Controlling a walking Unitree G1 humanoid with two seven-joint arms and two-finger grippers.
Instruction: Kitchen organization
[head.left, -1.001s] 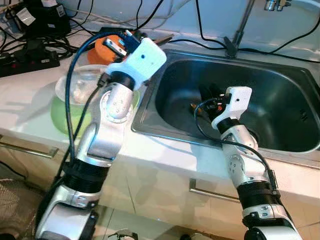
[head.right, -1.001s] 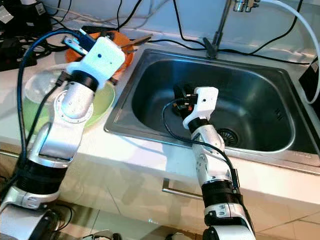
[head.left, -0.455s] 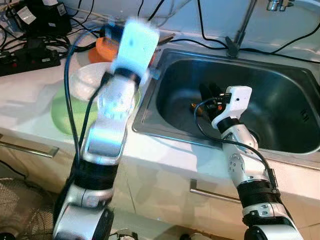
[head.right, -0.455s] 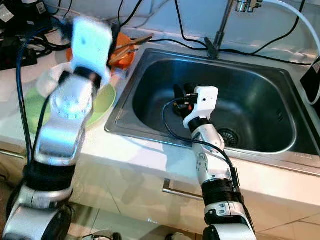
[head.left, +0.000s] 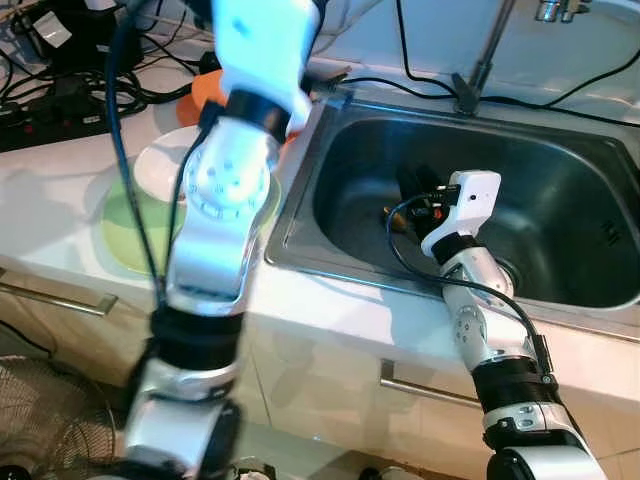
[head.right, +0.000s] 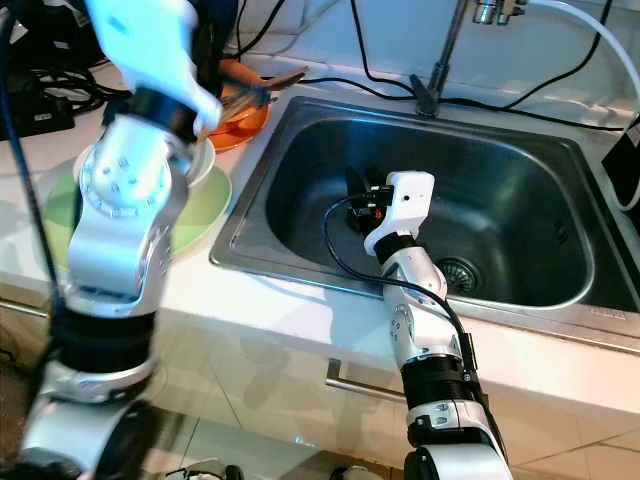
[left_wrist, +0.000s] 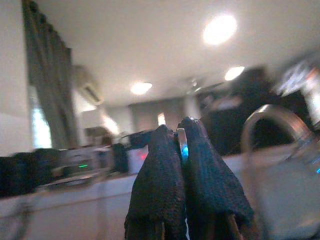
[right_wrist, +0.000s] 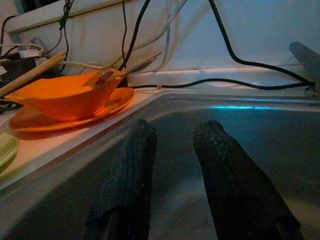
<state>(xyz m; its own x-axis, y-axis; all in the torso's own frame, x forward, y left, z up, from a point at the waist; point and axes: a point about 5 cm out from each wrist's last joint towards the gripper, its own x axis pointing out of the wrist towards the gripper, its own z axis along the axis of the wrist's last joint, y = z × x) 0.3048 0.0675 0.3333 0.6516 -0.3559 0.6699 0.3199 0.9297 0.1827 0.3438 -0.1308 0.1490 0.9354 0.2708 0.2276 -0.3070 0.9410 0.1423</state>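
Note:
A golden bit (head.left: 394, 217) shows next to my right gripper. I should expect a spoon lying in the sink (head.left: 550, 190) when I bring the steel utensil down.
My left arm (head.left: 235, 170) is raised high over the counter left of the sink. In the left wrist view my left gripper (left_wrist: 181, 127) is shut on a thin shiny sliver, with a curved shiny arc (left_wrist: 267, 117) beside the fingers; I cannot tell what the thing is. My right gripper (right_wrist: 172, 165) hangs open and empty inside the steel sink (head.left: 560, 170), near its left wall. On the counter are a white bowl (head.left: 160, 170) on a green plate (head.left: 125, 225), and behind them an orange bowl (right_wrist: 65, 95) on an orange plate holding a spoon and chopsticks.
The faucet (head.left: 480, 60) rises behind the sink and black cables run along the back wall. A power strip (head.left: 60, 115) lies at the back left. The sink drain (head.right: 462, 272) is by my right forearm. Drawer handles (head.left: 60, 300) line the cabinet front.
My left arm has swung up from beside the bowls, its wrist rising to the top edge of the head views. The right arm has stayed put.

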